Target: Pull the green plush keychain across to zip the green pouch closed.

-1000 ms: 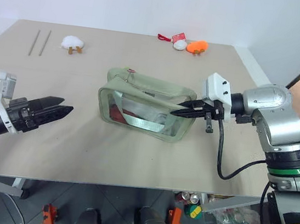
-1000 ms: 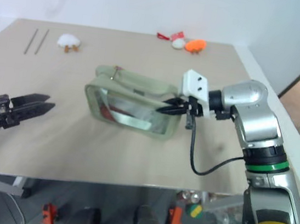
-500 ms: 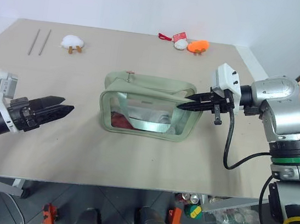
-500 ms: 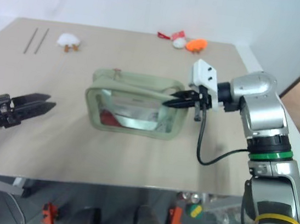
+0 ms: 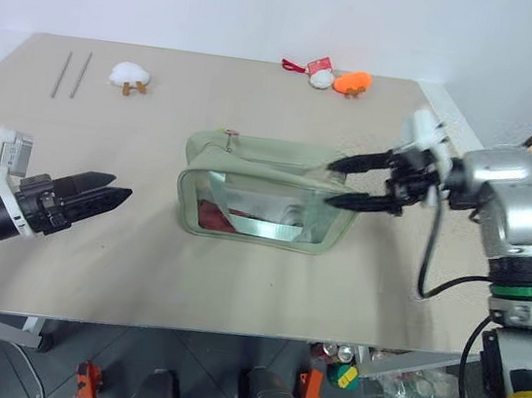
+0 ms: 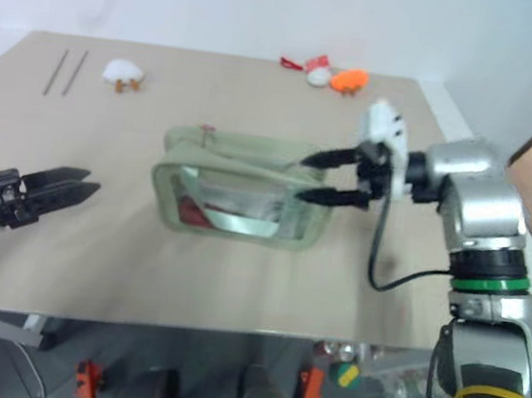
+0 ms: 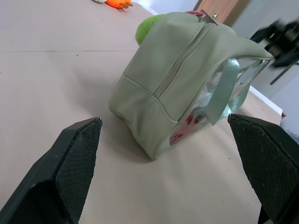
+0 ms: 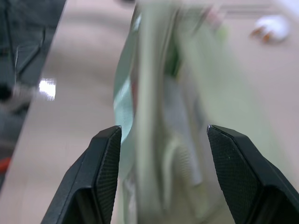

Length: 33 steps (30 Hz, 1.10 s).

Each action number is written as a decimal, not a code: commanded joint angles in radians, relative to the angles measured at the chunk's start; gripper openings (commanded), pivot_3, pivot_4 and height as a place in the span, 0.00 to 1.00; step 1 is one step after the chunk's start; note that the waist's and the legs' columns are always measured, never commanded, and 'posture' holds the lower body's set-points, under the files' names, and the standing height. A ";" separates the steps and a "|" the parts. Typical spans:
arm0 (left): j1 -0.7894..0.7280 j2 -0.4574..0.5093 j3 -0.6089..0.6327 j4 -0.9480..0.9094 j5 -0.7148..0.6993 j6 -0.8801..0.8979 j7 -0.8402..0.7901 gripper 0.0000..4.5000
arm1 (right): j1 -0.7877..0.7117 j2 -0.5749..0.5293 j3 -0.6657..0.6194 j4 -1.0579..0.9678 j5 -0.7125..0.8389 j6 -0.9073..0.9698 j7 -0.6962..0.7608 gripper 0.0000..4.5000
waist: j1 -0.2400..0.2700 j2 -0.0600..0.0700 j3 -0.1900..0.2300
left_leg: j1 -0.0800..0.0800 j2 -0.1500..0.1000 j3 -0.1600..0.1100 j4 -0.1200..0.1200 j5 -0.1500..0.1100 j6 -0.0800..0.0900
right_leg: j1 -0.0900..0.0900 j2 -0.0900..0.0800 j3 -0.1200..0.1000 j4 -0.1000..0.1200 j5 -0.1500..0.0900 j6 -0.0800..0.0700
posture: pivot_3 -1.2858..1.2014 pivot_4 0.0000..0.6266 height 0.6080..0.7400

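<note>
The green pouch's opening (image 8: 177,107) gapes between my right gripper's fingers. Next, I move back to the front rim's corner (image 8: 152,191) and pinch it steady before I pull the keychain.
The green pouch (image 5: 257,156) stands upright in the middle of the table, its top zipper (image 7: 180,65) running along the fabric. The green plush keychain (image 7: 148,27) peeks out behind the pouch's far left end, with its pinkish cord and clip (image 5: 230,135) at that top corner. My right gripper (image 5: 333,181) is open at the pouch's right end, one finger above the other, with nothing held between them. My left gripper (image 5: 105,190) is open too, level, a hand's width off the pouch's left end and pointing at it.
A white plush toy (image 5: 128,76) and two thin rods (image 5: 70,74) lie at the far left of the table (image 5: 235,283). An orange plush toy (image 5: 350,83) and a small white-and-red item (image 5: 314,73) lie at the far edge. The table's right edge is close behind my right arm.
My right gripper was shut at the pouch's right end and has opened, drawing right and up. The pouch went from skewed to square and upright. My left arm kept still.
</note>
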<state>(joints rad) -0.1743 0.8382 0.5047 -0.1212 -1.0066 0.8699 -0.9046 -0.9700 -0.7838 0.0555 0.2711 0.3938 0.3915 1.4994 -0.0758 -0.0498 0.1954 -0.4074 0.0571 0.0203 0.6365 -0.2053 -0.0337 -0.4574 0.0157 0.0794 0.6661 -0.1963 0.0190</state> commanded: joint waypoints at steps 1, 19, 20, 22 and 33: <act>-0.010 -0.003 0.000 -0.011 0.003 -0.014 -0.007 1.00 | -0.014 -0.051 -0.078 -0.002 0.052 0.029 0.023 0.67 | 0.000 0.000 0.000 | 0.000 0.000 0.000 0.000 0.000 0.000 | 0.000 0.000 0.000 0.000 0.000 0.000 | 0.52 0.24 1.00; -0.150 0.024 -0.096 0.098 0.085 -0.023 -0.092 1.00 | 0.189 -0.095 -0.050 -0.068 0.008 0.032 -0.028 0.67 | -0.005 0.000 0.000 | 0.001 0.000 0.000 0.000 0.000 0.000 | 0.000 0.000 0.001 0.000 0.001 0.001 | 0.52 0.24 1.00; -0.154 0.023 -0.100 0.100 0.089 -0.023 -0.095 1.00 | 0.189 -0.088 -0.046 -0.068 0.006 0.034 -0.031 0.67 | -0.004 0.000 0.000 | 0.001 0.000 0.000 0.000 0.000 0.000 | 0.000 0.000 0.001 0.000 0.001 0.001 | 0.52 0.24 1.00; -0.159 0.019 -0.105 0.101 0.095 -0.023 -0.098 1.00 | 0.185 -0.075 -0.037 -0.066 0.001 0.032 -0.036 0.67 | -0.003 0.000 0.000 | 0.000 -0.001 0.000 0.000 0.000 0.000 | 0.000 0.000 0.001 0.000 0.001 0.001 | 0.52 0.24 1.00; -0.169 0.004 -0.119 0.104 0.113 -0.031 -0.104 1.00 | 0.165 -0.028 -0.019 -0.047 -0.008 0.032 -0.055 0.10 | -0.003 0.000 0.000 | 0.000 -0.001 0.000 0.000 0.000 0.000 | 0.000 0.000 0.001 0.000 0.001 0.001 | 0.52 0.24 1.00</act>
<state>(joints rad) -0.3256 0.8397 0.3814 -0.0177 -0.9006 0.8571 -0.9945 -0.7855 -0.8044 0.0547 0.2409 0.3718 0.4286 1.4368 -0.0789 -0.0498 0.1954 -0.4070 0.0565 0.0204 0.6370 -0.2053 -0.0337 -0.4570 0.0160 0.0802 0.6663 -0.1953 0.0202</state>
